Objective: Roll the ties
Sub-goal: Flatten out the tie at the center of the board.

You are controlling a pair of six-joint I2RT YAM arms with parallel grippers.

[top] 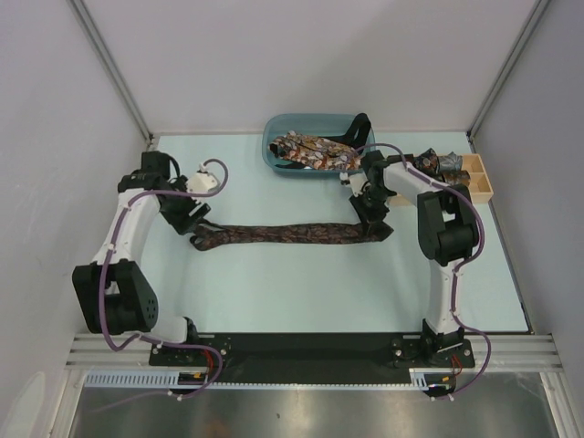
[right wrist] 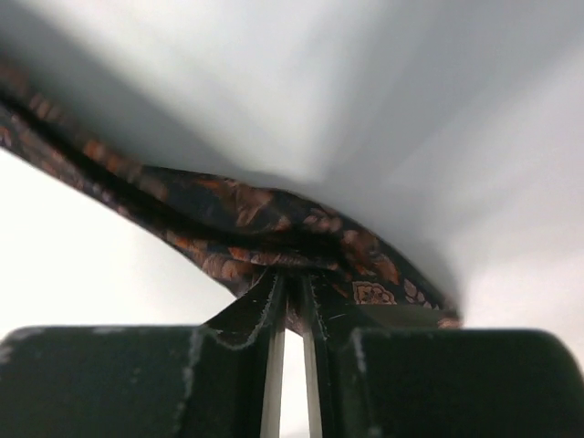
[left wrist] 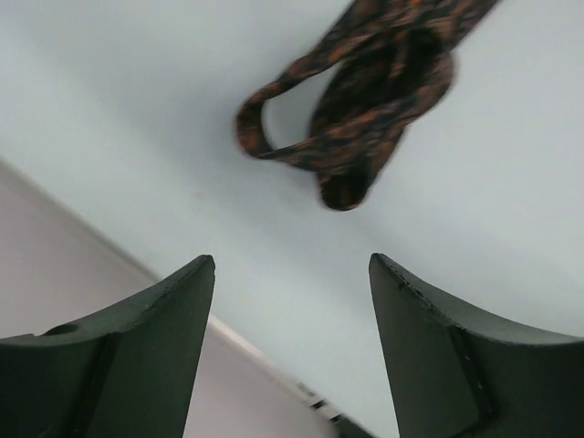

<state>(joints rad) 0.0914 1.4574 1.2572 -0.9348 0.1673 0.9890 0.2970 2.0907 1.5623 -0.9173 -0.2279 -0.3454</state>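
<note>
I need to pull the tie's loop (left wrist: 333, 146) straight because it lies bunched over itself, so my left gripper should pinch its tip (left wrist: 344, 192) and pull while my right gripper holds on to the other end.
A dark brown tie (top: 283, 234) with an orange print lies stretched across the middle of the table. Its left end (left wrist: 356, 119) is folded into a loose loop lying on the table. My left gripper (left wrist: 292, 265) hangs open just short of that loop, with nothing between its fingers; from above the left gripper (top: 193, 224) sits at the tie's left end. My right gripper (right wrist: 294, 285) is shut on the tie's right end (right wrist: 255, 224), where the fabric bunches at the fingertips; from above the right gripper (top: 372, 219) stands over that end.
A blue basin (top: 274, 137) at the back holds more printed ties (top: 315, 152). A wooden compartment box (top: 476, 178) at the back right holds several coiled ties (top: 436, 165). White walls enclose the table on three sides.
</note>
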